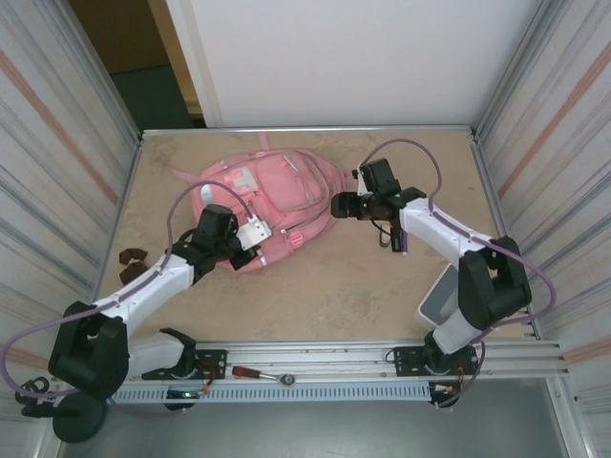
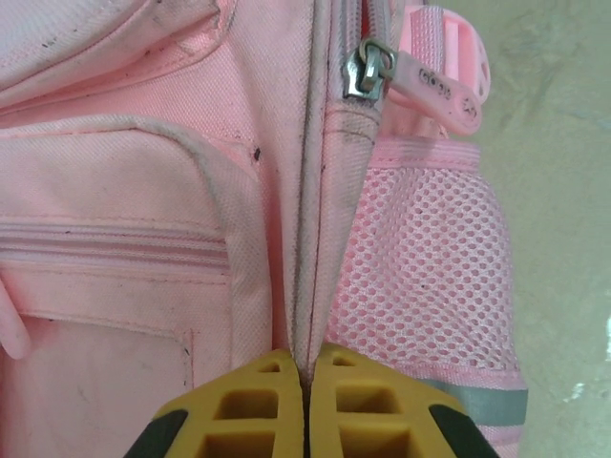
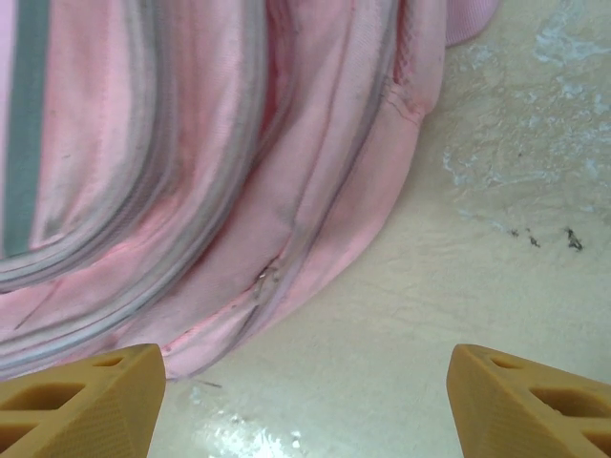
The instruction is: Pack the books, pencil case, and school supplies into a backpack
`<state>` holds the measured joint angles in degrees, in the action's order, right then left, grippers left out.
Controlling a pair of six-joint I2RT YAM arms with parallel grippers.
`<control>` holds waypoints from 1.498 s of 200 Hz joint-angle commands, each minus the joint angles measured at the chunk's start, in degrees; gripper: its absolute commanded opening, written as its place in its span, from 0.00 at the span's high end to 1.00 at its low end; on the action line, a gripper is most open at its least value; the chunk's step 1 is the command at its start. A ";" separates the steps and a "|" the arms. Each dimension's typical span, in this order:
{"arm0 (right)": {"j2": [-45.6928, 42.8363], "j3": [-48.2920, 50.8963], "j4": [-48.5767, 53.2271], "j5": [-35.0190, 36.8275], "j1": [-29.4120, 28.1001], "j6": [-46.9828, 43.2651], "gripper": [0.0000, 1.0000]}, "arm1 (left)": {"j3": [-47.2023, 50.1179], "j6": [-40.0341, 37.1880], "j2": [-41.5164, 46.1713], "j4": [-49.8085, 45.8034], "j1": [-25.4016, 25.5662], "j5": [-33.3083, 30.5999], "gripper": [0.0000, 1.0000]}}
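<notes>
My right gripper should grab the pink pull tab (image 2: 437,93) and pull it away while my left gripper holds the backpack in place, because my left gripper is pinching the seam (image 2: 315,320) below the zip pull.
The pink backpack (image 1: 272,196) lies flat at the middle of the table. My left gripper (image 1: 250,235) sits at its near edge, shut on a raised fabric seam of the backpack (image 2: 315,239). The yellow fingertips (image 2: 263,401) pinch that ridge next to the mesh side pocket (image 2: 430,258), below a metal zip pull (image 2: 368,69). My right gripper (image 1: 340,205) hovers open beside the backpack's right side (image 3: 239,172), with bare table between its fingers (image 3: 86,401). A slim purple stick (image 1: 403,243) and a short dark piece (image 1: 387,239) lie by the right forearm. Books and pencil case are out of view.
A white bin (image 1: 441,296) stands at the right near the right arm's base. Two small brown pieces (image 1: 131,262) lie near the left wall. A red-handled tool (image 1: 258,372) rests on the front rail. Metal walls close in the table on both sides.
</notes>
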<state>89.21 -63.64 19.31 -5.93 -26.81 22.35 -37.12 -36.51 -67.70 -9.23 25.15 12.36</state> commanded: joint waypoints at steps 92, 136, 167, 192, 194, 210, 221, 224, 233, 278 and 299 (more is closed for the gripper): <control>-7.95 13.76 -21.15 7.14 -24.08 -4.86 0.33 | 1.35 3.41 2.44 5.86 0.69 11.15 1.00; -2.03 10.53 -22.68 8.26 -26.63 -3.36 0.49 | 1.27 3.32 2.33 5.89 0.69 11.13 1.00; 1.10 9.22 -23.54 7.60 -26.64 -1.15 0.56 | 1.18 3.26 2.33 5.63 0.69 11.12 1.00; 2.61 9.14 -24.90 6.62 -26.38 0.20 0.60 | 1.35 3.32 2.57 5.65 0.69 10.98 1.00; 2.80 9.14 -25.04 6.52 -26.37 0.41 0.60 | 1.35 3.32 2.53 5.64 0.69 10.94 1.00; 3.90 9.03 -25.63 6.36 -26.28 1.32 0.62 | 1.35 3.38 2.53 5.73 0.69 11.14 1.00; 4.50 9.13 -26.13 6.46 -26.11 1.95 0.62 | 1.35 3.35 2.56 5.80 0.69 11.12 1.00; 4.61 9.21 -26.35 6.46 -26.04 2.12 0.62 | 1.33 3.35 2.55 5.81 0.69 11.13 1.00; 4.86 9.40 -27.13 6.10 -25.72 2.64 0.63 | 1.35 3.34 2.55 5.74 0.69 11.15 1.00; 4.66 11.65 -33.16 0.79 -23.06 5.79 0.69 | 1.44 3.22 2.40 5.89 0.69 10.87 1.00; 4.33 12.61 -34.72 -1.38 -22.11 6.85 0.76 | 1.50 3.18 2.40 5.84 0.64 10.68 1.00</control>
<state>93.67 -52.25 -10.41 -4.19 -50.09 26.55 -35.31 -34.00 -66.67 -7.11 25.15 18.04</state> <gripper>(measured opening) 0.276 0.073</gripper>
